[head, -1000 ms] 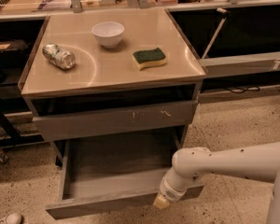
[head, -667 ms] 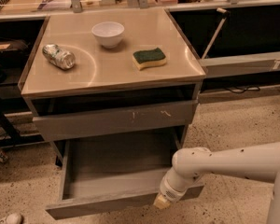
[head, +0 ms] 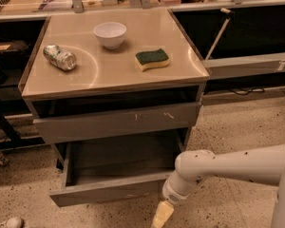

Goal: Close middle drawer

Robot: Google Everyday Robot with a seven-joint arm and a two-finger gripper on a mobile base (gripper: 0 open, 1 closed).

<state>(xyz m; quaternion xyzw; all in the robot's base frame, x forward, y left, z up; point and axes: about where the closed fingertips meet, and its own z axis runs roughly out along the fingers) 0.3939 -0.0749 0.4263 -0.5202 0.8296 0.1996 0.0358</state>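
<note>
The end of the middle drawer's front (head: 161, 185) is above my gripper's hanging fingers, so next I lift them and push the drawer's flat front farther in from that end (head: 146, 187).
The middle drawer (head: 118, 158) is a wide grey box pulled well out of the cabinet, and its grey floor is bare. Its plain flat front (head: 104, 194) faces me. Above it is another grey drawer front (head: 118, 122) with small white scuff marks, standing a little proud of the cabinet. My gripper (head: 161, 215) hangs from the white arm (head: 228, 167) at the bottom of the view. It is just in front of and below the right end of the middle drawer's front.
On the cabinet top (head: 114, 75) are a white bowl (head: 109, 33), a crushed can (head: 60, 57) and a green and yellow sponge (head: 152, 59). Dark shelving (head: 9, 80) stands to the left. A shoe (head: 7, 222) lies on the speckled floor at bottom left.
The middle drawer's front sits a little farther in toward the cabinet than before. The gripper tip shows slightly lower in the view.
</note>
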